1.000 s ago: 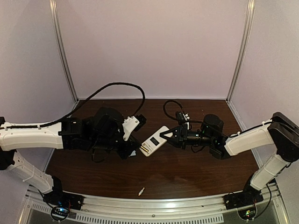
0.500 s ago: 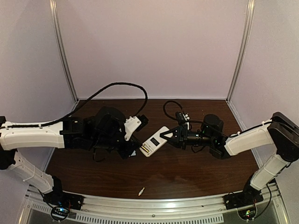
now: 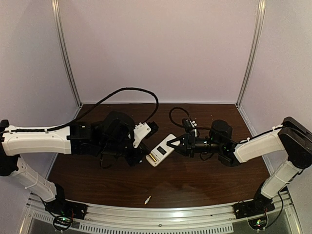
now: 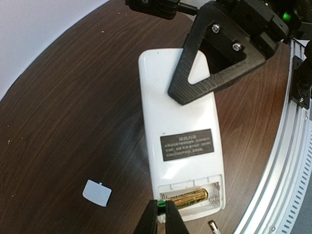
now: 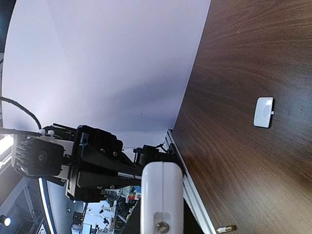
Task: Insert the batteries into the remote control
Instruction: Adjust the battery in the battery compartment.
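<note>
My left gripper needs to open and back away, because the gold battery's green end sits high at the hollow's edge (image 4: 156,197). It should then take that end (image 4: 161,206) again to set it in place.
The white remote control (image 4: 180,122) is held off the table, back side up, with its battery recess open. My right gripper (image 3: 173,143) is shut on its far end; one of its black fingers (image 4: 214,63) lies across the back. One gold battery (image 4: 187,199) lies in the recess. My left gripper (image 4: 162,214) is shut on that battery's green end at the recess edge. The second battery (image 3: 147,199) lies on the table near the front rail; it also shows in the left wrist view (image 4: 213,226) and the right wrist view (image 5: 225,228). The remote's end (image 5: 162,195) fills the lower part of the right wrist view.
The small white battery cover (image 4: 96,192) lies on the dark wooden table left of the remote; it also shows in the right wrist view (image 5: 263,112). The metal front rail (image 3: 161,217) runs along the near edge. A black cable (image 3: 122,92) arcs over the left arm.
My left gripper has moved a little right, closer in on the remote's open end. The remote has shifted slightly down-left in the top view. The loose battery has not moved.
</note>
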Robot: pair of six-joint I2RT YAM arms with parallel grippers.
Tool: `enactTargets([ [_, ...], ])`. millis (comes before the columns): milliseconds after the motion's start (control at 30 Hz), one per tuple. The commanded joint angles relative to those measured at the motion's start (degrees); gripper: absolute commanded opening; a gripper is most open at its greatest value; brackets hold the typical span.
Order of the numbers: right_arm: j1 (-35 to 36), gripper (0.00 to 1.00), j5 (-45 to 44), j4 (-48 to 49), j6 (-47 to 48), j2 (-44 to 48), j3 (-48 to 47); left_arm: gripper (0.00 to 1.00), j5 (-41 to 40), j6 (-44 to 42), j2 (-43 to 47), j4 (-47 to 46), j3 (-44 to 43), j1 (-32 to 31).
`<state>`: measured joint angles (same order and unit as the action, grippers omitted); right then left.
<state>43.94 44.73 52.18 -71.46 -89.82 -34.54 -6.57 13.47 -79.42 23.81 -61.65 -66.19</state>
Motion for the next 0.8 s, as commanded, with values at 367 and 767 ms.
enactTargets([
  [367, -0.04, 0.0, 0.58, 9.34, -0.43, 0.78, -0.63, 0.1, 2.61, 0.57, -0.08, 2.78, 2.01, -0.15],
  [767, 0.09, 0.0, 2.21, 12.97, -1.01, 0.79, 0.03, 0.14, 0.86, 0.49, 2.72, 2.91, 2.77, 0.64],
])
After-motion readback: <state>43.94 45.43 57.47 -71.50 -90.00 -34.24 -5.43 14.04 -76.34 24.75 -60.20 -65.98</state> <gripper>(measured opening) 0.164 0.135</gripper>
